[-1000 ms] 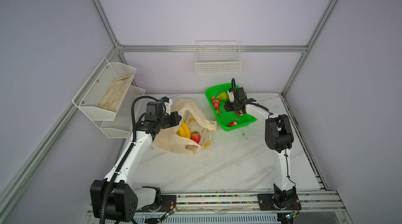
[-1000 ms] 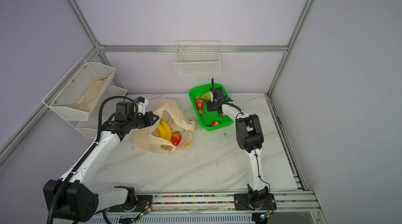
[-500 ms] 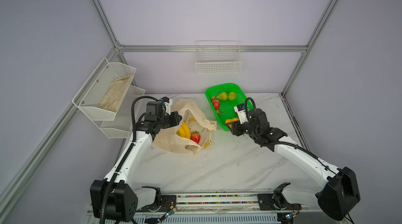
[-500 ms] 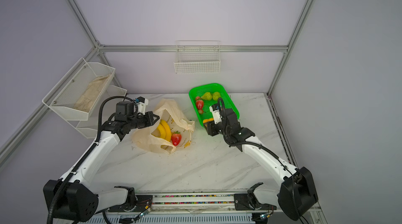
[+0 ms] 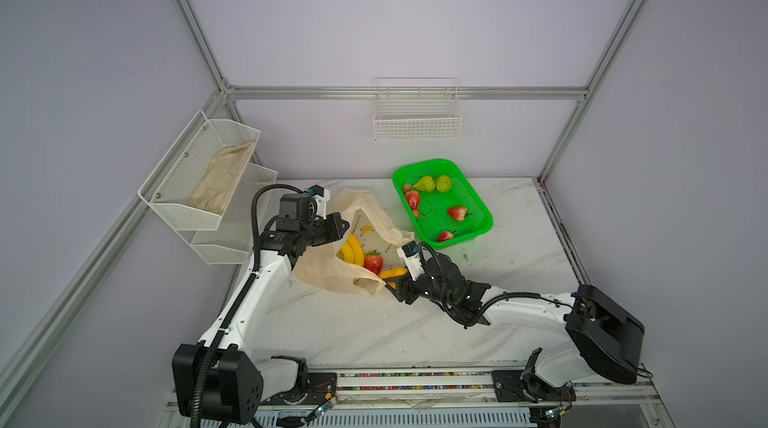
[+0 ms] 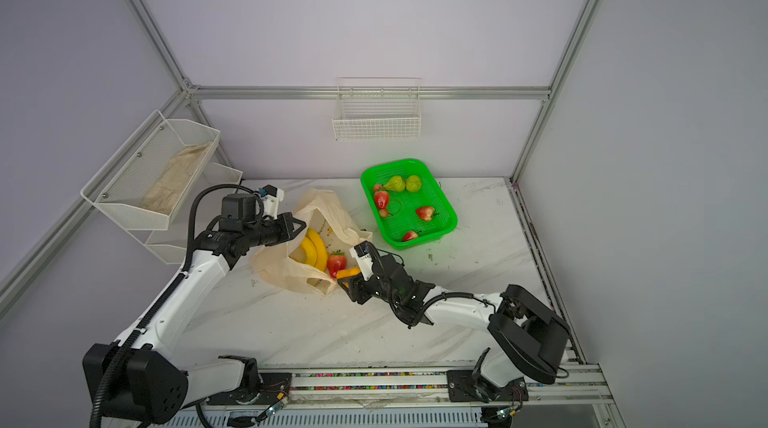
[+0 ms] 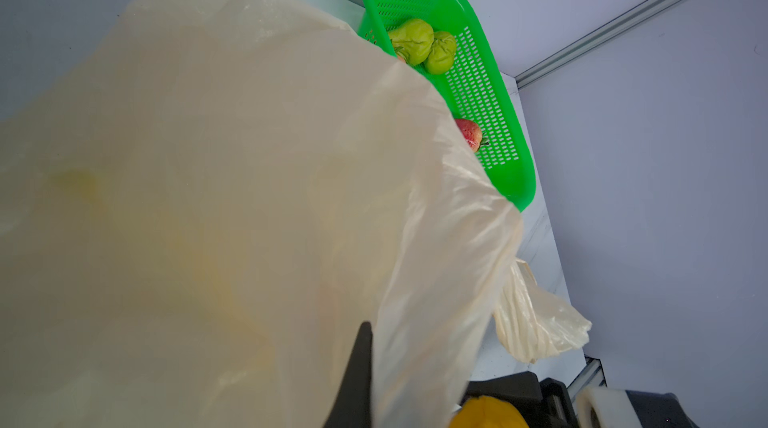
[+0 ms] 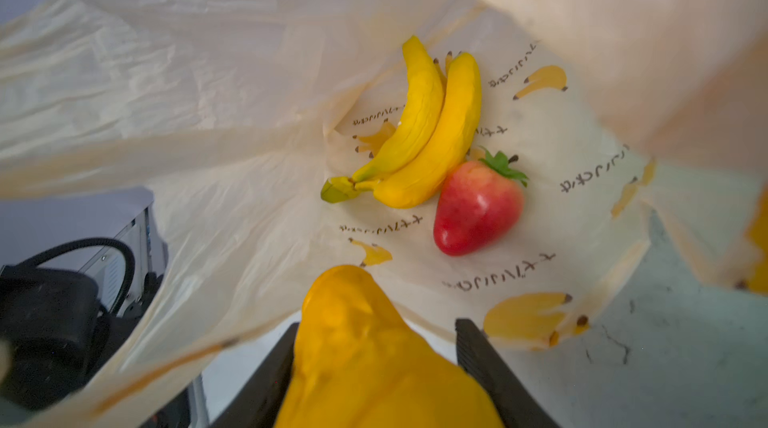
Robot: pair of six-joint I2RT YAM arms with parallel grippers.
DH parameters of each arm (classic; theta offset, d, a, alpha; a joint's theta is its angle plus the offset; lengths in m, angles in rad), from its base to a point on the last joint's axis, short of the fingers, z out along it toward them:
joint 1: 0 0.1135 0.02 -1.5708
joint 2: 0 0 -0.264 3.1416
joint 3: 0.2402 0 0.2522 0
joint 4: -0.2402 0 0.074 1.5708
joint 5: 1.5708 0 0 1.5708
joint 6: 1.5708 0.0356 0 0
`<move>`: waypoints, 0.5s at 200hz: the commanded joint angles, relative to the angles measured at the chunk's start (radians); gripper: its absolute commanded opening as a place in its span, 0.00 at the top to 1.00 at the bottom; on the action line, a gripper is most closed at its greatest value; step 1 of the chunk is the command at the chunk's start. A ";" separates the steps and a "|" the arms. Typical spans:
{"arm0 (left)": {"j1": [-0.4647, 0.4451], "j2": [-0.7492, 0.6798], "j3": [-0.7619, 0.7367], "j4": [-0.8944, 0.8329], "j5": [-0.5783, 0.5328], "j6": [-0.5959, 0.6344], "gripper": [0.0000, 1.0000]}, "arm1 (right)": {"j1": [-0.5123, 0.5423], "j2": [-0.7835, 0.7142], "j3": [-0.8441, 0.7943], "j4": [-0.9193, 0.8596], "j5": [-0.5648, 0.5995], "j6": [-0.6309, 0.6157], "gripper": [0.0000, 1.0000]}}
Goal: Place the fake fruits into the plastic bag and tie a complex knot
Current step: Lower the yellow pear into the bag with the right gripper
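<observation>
The plastic bag's opening (image 5: 389,249) is wide in front of the orange-yellow fruit, so the robot's right gripper keeps moving inside and lets go of the fruit beside the banana bunch.
The plastic bag (image 5: 324,276) lies open on the table, cream with banana prints. My left gripper (image 5: 340,224) is shut on its upper rim and holds the mouth up; the film (image 7: 208,197) drapes over one dark finger (image 7: 358,380). Inside lie a yellow banana bunch (image 8: 424,131) and a red strawberry (image 8: 478,206). My right gripper (image 8: 378,324) is shut on an orange-yellow pear (image 8: 374,363) right at the bag's mouth (image 6: 348,272). In both top views, two green pears (image 5: 432,184) and several strawberries (image 5: 457,212) lie in the basket.
The green mesh basket (image 5: 484,218) stands at the back right of the marble table (image 5: 519,264). White wire shelves (image 5: 199,181) hang on the left wall and a wire basket (image 5: 417,123) on the back wall. The bag's loose handle (image 7: 540,322) lies toward the right arm.
My right arm swung from the green basket over to the bag's mouth, carrying the orange-yellow pear. The left gripper kept its hold on the bag's rim.
</observation>
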 commanded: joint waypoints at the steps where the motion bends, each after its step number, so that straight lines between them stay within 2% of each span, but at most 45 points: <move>1: -0.003 -0.025 0.022 0.022 0.042 -0.007 1.00 | 0.008 0.094 0.071 0.227 0.165 0.071 0.52; 30: -0.007 -0.015 0.023 0.022 0.067 -0.005 1.00 | 0.025 0.265 0.177 0.330 0.271 0.098 0.52; 79: -0.010 -0.003 0.026 0.021 0.083 -0.004 1.00 | 0.051 0.525 0.427 0.262 0.512 0.144 0.49; 100: -0.010 0.000 0.026 0.023 0.087 -0.002 1.00 | 0.050 0.607 0.490 0.266 0.539 0.143 0.45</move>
